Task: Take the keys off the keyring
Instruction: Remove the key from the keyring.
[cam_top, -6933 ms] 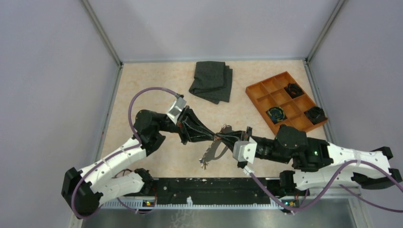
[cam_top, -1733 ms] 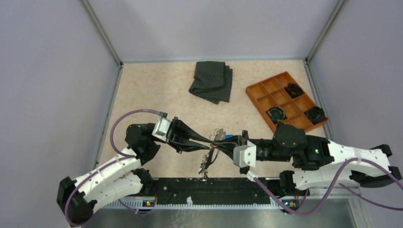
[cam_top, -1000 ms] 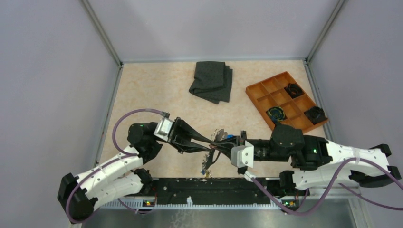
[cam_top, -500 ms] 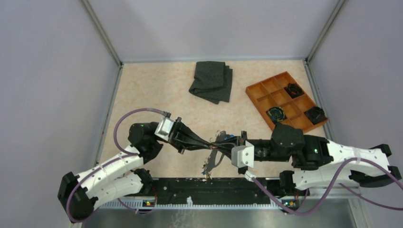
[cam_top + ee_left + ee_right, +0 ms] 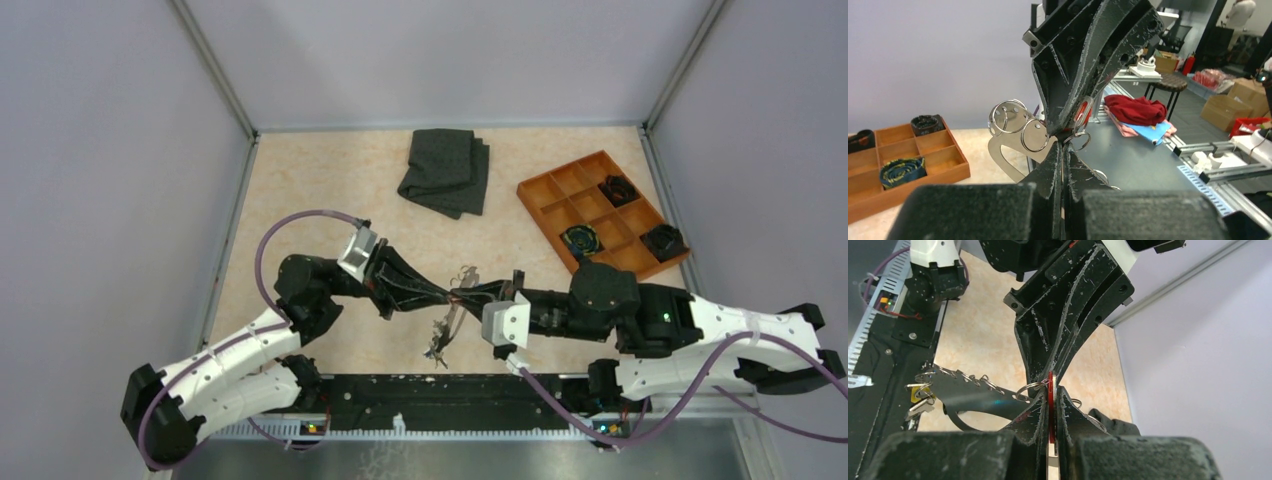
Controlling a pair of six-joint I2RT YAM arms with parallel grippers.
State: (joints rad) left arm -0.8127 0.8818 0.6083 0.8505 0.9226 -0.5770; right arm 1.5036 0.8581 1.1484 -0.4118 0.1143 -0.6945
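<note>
I keep turning the ring (image 5: 1082, 141) pinched in my left gripper until it swings round the red key (image 5: 1051, 407) held in my right gripper, then let the ring go.
In the middle of the table my two grippers meet tip to tip. My right gripper (image 5: 1051, 396) is shut on a red-headed key (image 5: 1050, 390), which stands edge-on between its fingers. My left gripper (image 5: 1063, 146) is shut, its tips pinching a small metal ring (image 5: 1078, 138) of the keyring next to that red key (image 5: 1083, 111). The keyring's pale grey band (image 5: 1007, 151) (image 5: 446, 325) carries more metal rings (image 5: 1009, 117) and hangs down below the grippers. More keys (image 5: 918, 396) dangle at its low end (image 5: 436, 352).
A folded dark grey cloth (image 5: 445, 170) lies at the back. An orange compartment tray (image 5: 560, 195) with black clumps stands at the back right. The black rail (image 5: 440, 388) runs along the near edge, just under the hanging keys.
My left gripper has shut at the ring. Its wrist has lifted and shifted right. The hanging band has swung a little. The right gripper stays shut on the red key.
</note>
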